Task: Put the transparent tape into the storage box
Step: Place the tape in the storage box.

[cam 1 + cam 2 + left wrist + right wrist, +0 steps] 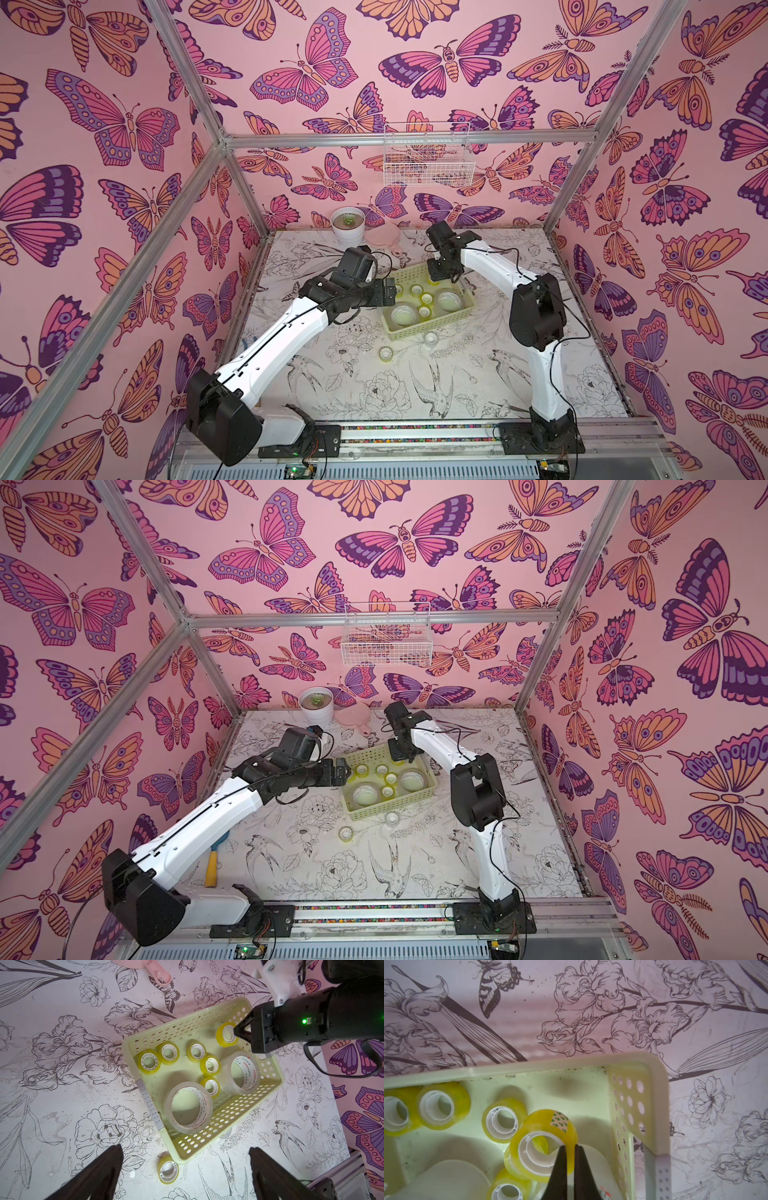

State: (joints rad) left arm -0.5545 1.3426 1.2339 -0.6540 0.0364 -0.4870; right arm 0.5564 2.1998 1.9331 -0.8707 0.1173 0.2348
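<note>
My right gripper has the held yellow roll (548, 1130) inside the storage box's rim and sees the box's bottom clear (564, 1090) by its far side, so I should keep moving there and let go.
The storage box (428, 330) (187, 1020) sits mid-table in both top views. It holds two wide whitish rolls (188, 1107) (241, 1073) and several small yellow rolls. My right gripper (570, 1147) (235, 1031) is shut on the wall of a small yellow tape roll (550, 1121) (222, 1040), holding it tilted above the box's floor near a far corner. My left gripper (185, 1149) (390, 291) hovers open and empty at the box's left side. Two rolls lie on the table in front of the box: a yellow roll (386, 353) (168, 1169) and a whitish roll (431, 338).
A white pot with a succulent (347, 224) and a pink hand mirror (384, 237) stand at the back. A white wire basket (428, 158) hangs on the rear wall. A yellow-handled tool (212, 864) lies under the left arm.
</note>
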